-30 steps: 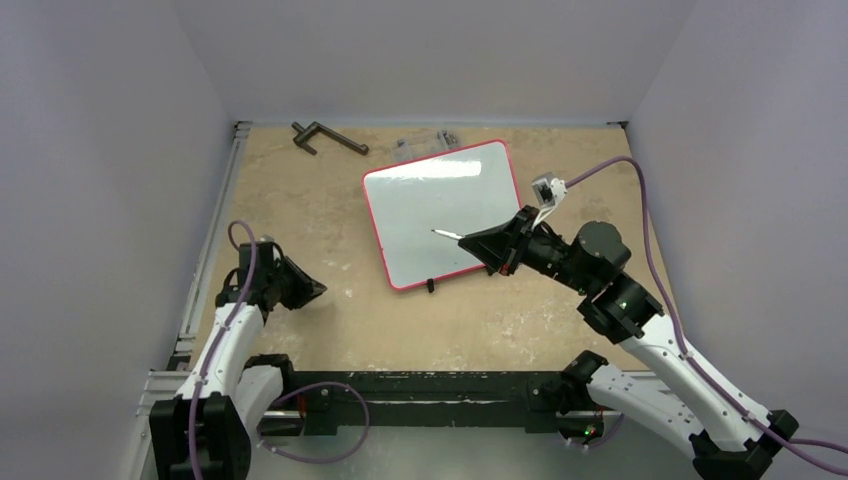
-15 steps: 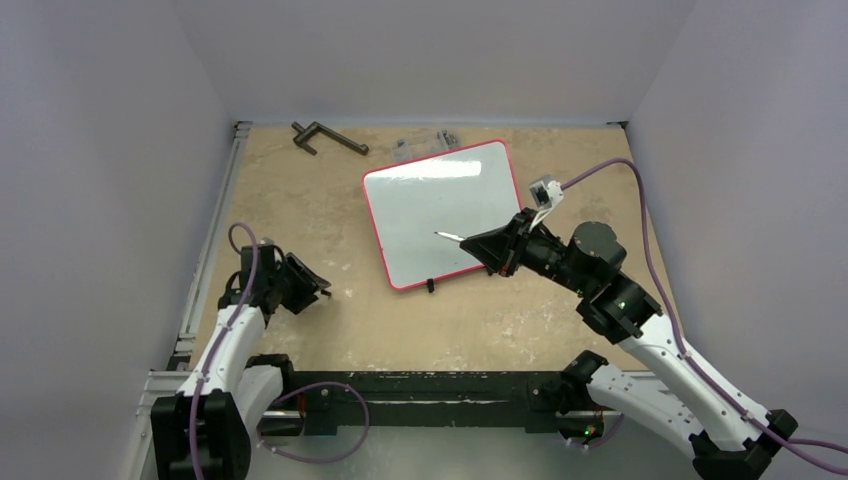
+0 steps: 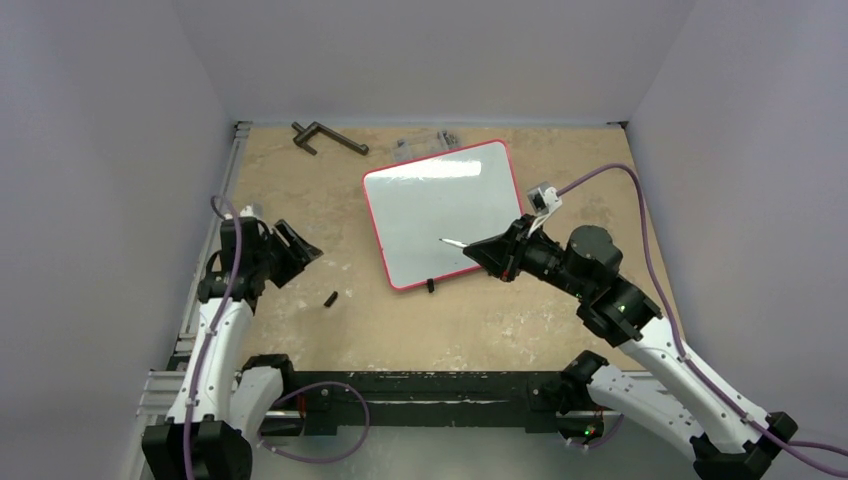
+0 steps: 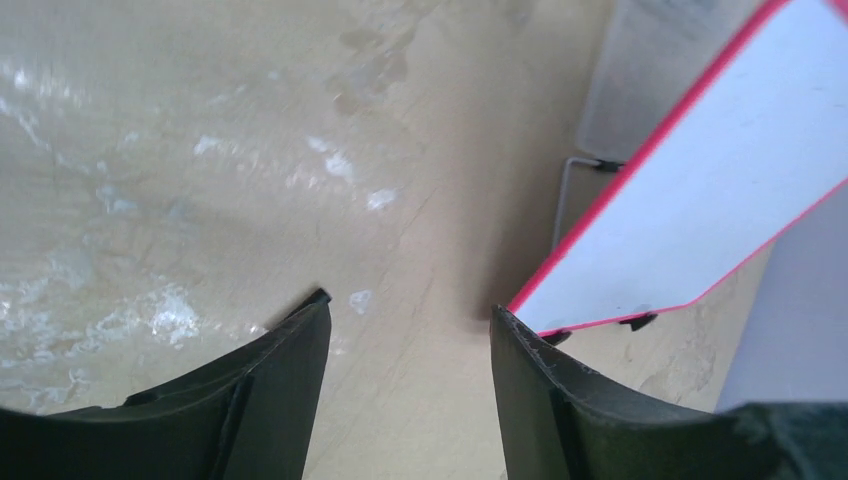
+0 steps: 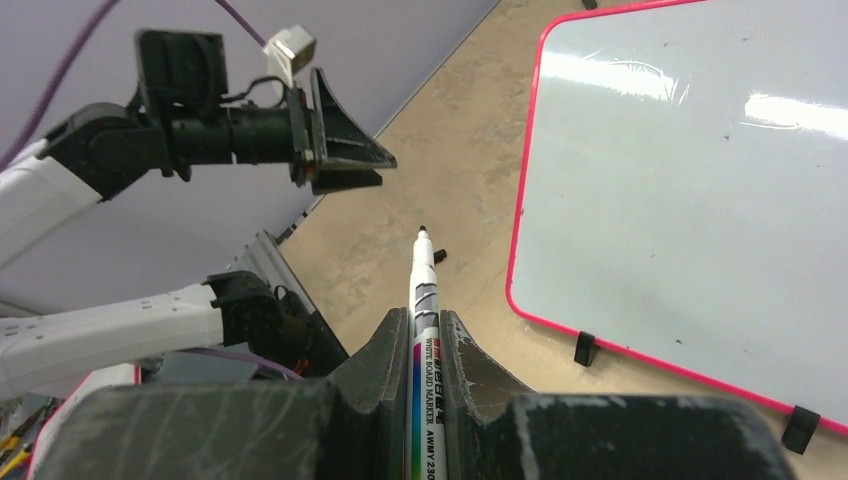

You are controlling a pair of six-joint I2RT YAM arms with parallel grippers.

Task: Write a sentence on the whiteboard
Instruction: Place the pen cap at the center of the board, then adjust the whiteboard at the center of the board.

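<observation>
The robot's left gripper goes on moving toward the whiteboard's nearest upper corner until it closes on the whiteboard's red-pink frame [image 3: 382, 168], since its fingers are open and that corner [image 3: 369, 178] is clear.
The whiteboard [image 3: 440, 210], white with a red-pink frame and two small black feet, stands tilted on the tan table, propped up by a wire stand behind it; its surface is blank. It also shows in the right wrist view [image 5: 690, 190] and the left wrist view [image 4: 720, 180]. My right gripper [image 3: 478, 250] [image 5: 420, 318] is shut on a white whiteboard marker [image 5: 424, 290], uncapped, whose tip hangs over the board's near edge [image 3: 443, 241]. My left gripper [image 3: 302, 252] [image 4: 410, 310] is open and empty, raised above the table left of the board. A small black cap [image 3: 331, 298] lies on the table below it.
A dark L-shaped tool [image 3: 328, 137] lies at the back left. A clear plastic item [image 3: 425, 147] sits behind the board's far edge. Grey walls close in on the left, back and right. A metal rail [image 3: 205, 260] runs along the table's left edge.
My left gripper opened and rose back to the left, leaving the small black cap on the table. My right gripper with the marker shifted slightly toward the near edge.
</observation>
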